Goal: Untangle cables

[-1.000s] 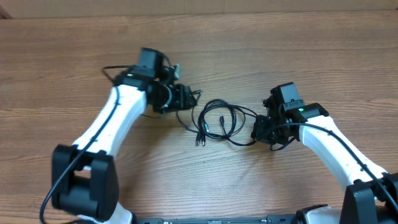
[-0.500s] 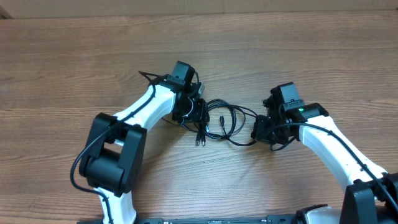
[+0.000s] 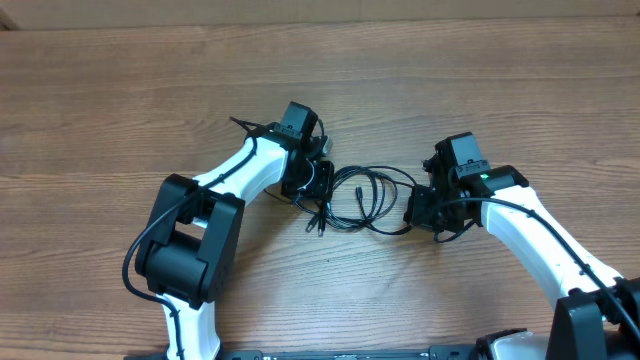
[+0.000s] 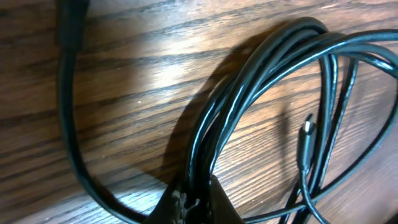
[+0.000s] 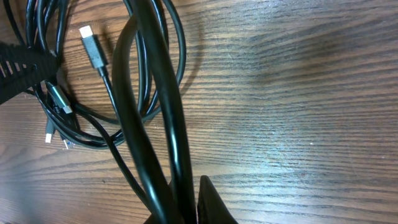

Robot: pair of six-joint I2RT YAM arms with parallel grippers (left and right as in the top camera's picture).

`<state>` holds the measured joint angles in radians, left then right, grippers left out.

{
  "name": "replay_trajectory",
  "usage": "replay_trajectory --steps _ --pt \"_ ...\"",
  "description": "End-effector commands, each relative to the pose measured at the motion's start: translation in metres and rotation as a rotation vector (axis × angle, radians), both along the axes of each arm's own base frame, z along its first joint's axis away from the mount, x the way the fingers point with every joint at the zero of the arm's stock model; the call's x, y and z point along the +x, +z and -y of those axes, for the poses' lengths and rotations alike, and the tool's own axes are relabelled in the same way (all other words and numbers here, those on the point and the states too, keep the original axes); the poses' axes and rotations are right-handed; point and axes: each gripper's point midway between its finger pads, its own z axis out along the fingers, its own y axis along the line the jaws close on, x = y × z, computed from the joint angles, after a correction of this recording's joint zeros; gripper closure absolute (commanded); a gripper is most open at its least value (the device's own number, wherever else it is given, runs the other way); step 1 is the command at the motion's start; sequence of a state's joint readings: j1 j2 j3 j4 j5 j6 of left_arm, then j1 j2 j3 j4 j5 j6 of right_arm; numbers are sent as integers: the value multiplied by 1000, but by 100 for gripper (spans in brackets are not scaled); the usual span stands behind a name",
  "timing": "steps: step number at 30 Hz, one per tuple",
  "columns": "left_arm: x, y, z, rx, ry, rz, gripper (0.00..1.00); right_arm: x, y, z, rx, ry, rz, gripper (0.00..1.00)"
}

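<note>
Next, my right gripper opens and grabs the coil's bunched parts (image 4: 217, 118) beside my left gripper, because my right gripper holds only outer parts of the coil (image 5: 174, 124).
The cables (image 3: 362, 196) lie as a loose coil of thin black cords on the wooden table between my two arms. At the coil's left edge, my left gripper (image 3: 318, 186) is shut on several strands. In the left wrist view those strands (image 4: 249, 87) run down into the closed left gripper (image 4: 194, 194), and a small plug end (image 4: 306, 133) lies inside the loop. My right gripper (image 3: 420, 210) is shut on the coil's right side. In the right wrist view two black strands (image 5: 163, 93) enter the right gripper (image 5: 185, 200), with a silver-tipped plug (image 5: 93, 47) at upper left.
The wooden table (image 3: 450, 90) stretches around the coil. A thicker black cord (image 4: 67, 124) curves along the left of the left wrist view. More plug ends (image 5: 57, 124) lie bunched at the coil's lower left.
My left arm swung right to the coil, and its gripper closed on the left strands. The coil shifted slightly. The right arm held still.
</note>
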<state>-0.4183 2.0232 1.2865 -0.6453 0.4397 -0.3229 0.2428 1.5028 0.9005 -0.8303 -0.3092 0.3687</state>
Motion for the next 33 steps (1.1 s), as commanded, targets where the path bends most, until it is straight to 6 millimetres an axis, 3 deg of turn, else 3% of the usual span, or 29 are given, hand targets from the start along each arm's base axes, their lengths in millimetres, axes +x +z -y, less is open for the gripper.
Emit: replay_trajectory --steps 1,7,9,11,12,17,23,27,33 --pt "-5 7 17 -121 -35 -38 96 2 0 1 -4 0 7 96" --pt "-13 26 29 -284 -182 -6 96 1 0 1 -5 0 4 91" --pt "-16 27 24 -271 -211 3 96 0 0 1 -6 0 1 71" --pt "-18 29 18 -262 -240 14 96 0 0 1 -6 0 1 44" --pt "-20 32 14 -254 -263 27 96 2 0 1 -5 1 6 37" --pt "-28 45 5 -224 -370 91 95 15 4 -5 23 3 62 25" --pt "-38 55 -2 -204 -444 114 95 33 20 -29 165 37 148 20" --pt "-51 74 13 -361 -525 137 95 37 30 -41 238 61 177 30" --pt "-58 93 27 -508 -582 174 96 24 24 -38 219 105 137 42"
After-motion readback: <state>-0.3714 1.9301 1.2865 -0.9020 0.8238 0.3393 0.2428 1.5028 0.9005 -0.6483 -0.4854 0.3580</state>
